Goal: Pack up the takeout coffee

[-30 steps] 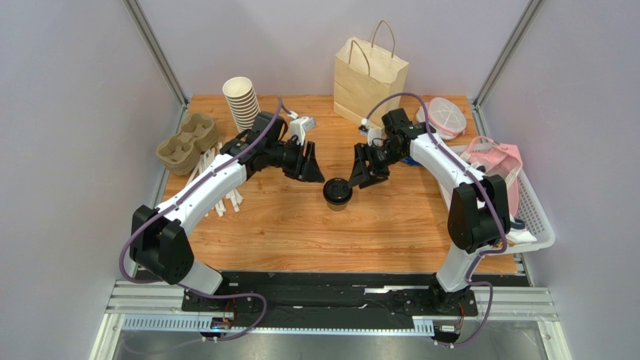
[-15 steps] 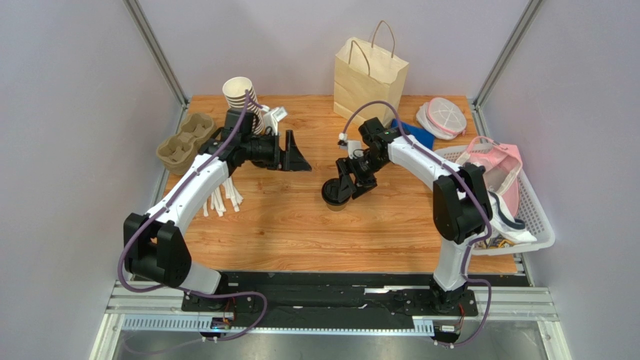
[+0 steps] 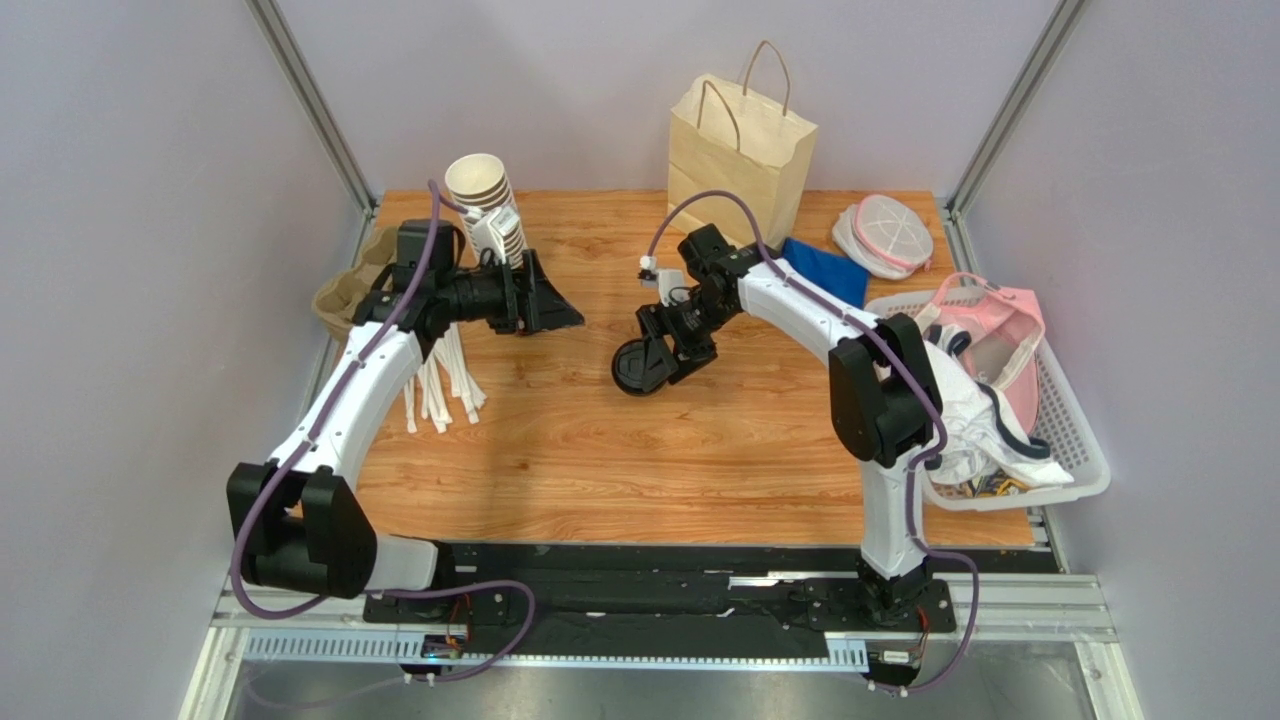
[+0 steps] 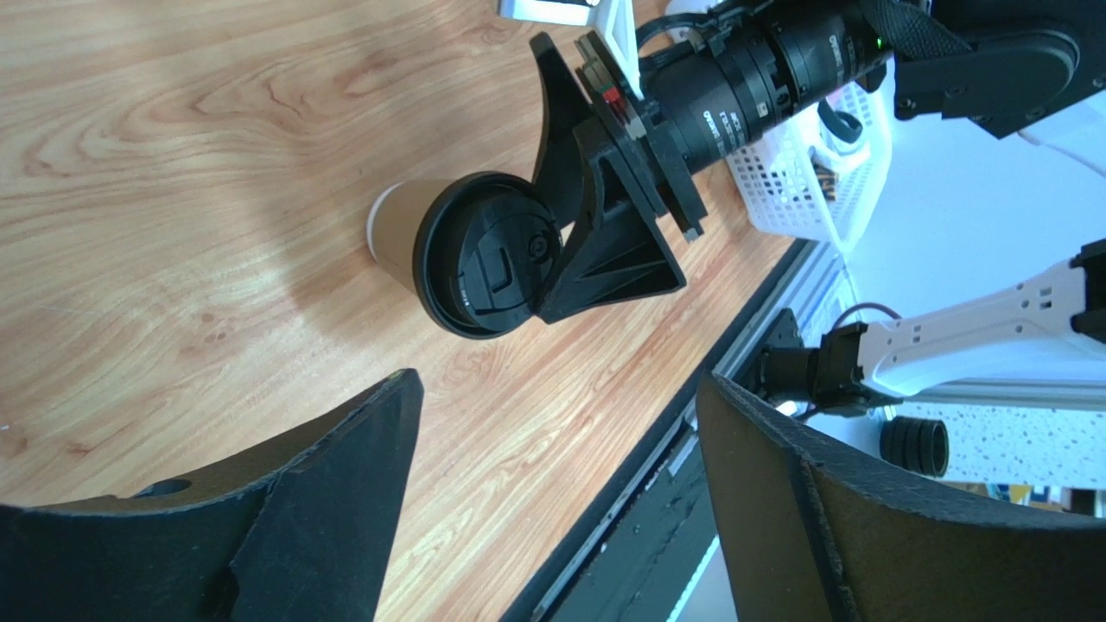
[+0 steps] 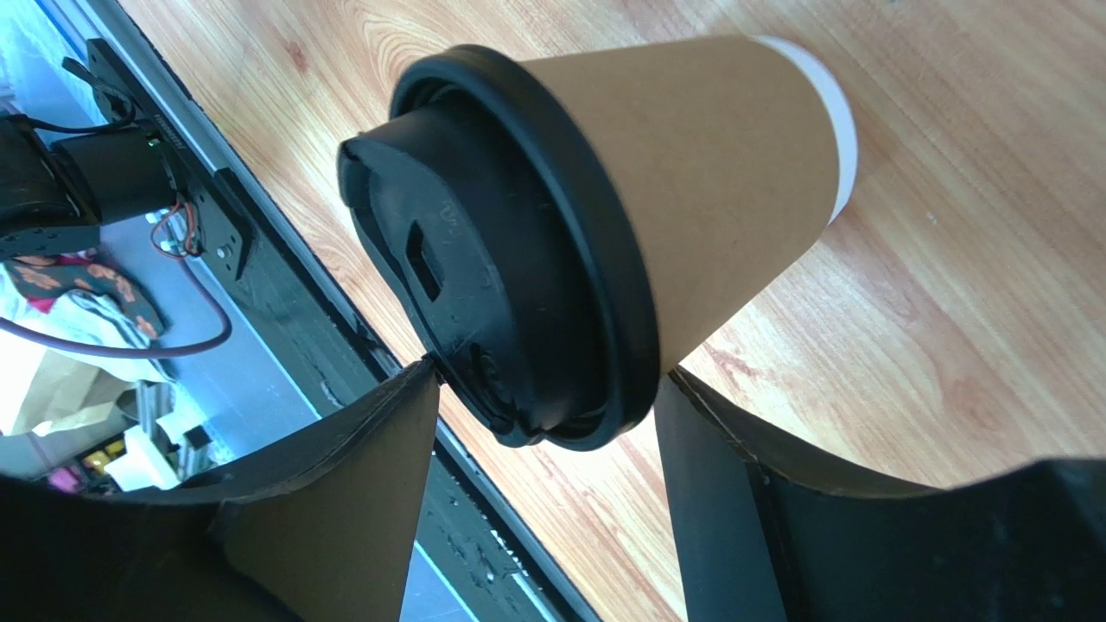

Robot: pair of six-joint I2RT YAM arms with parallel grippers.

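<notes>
The coffee (image 3: 637, 371) tilts with only my right gripper on its black lid. My left gripper should close its fingers and press down on the lid's free side (image 3: 621, 366).
The takeout coffee (image 3: 637, 368), a brown kraft cup with a black lid, sits left of the table's middle and leans over. My right gripper (image 3: 652, 357) reaches it from the right. In the right wrist view its two fingertips (image 5: 418, 379) press on opposite sides of the lid's rim, around the coffee (image 5: 688, 156). The left wrist view shows the coffee (image 4: 474, 259) with the right gripper (image 4: 610, 227) on it. My left gripper (image 3: 564, 312) hangs open and empty to the coffee's left, beside the cup stack; in its own view the left gripper (image 4: 558, 389) has nothing between its fingers.
A kraft paper bag (image 3: 741, 143) stands at the back middle. A stack of lidless cups (image 3: 484, 203), a pulp cup carrier (image 3: 349, 293) and white sticks (image 3: 439, 383) lie on the left. Blue cloth (image 3: 824, 267), a round white thing with pink trim (image 3: 887, 233) and a white basket (image 3: 1070, 435) are on the right.
My left gripper drew back left toward the cup stack and opened wide. My right gripper came down and left onto the coffee, which shifted left and tipped.
</notes>
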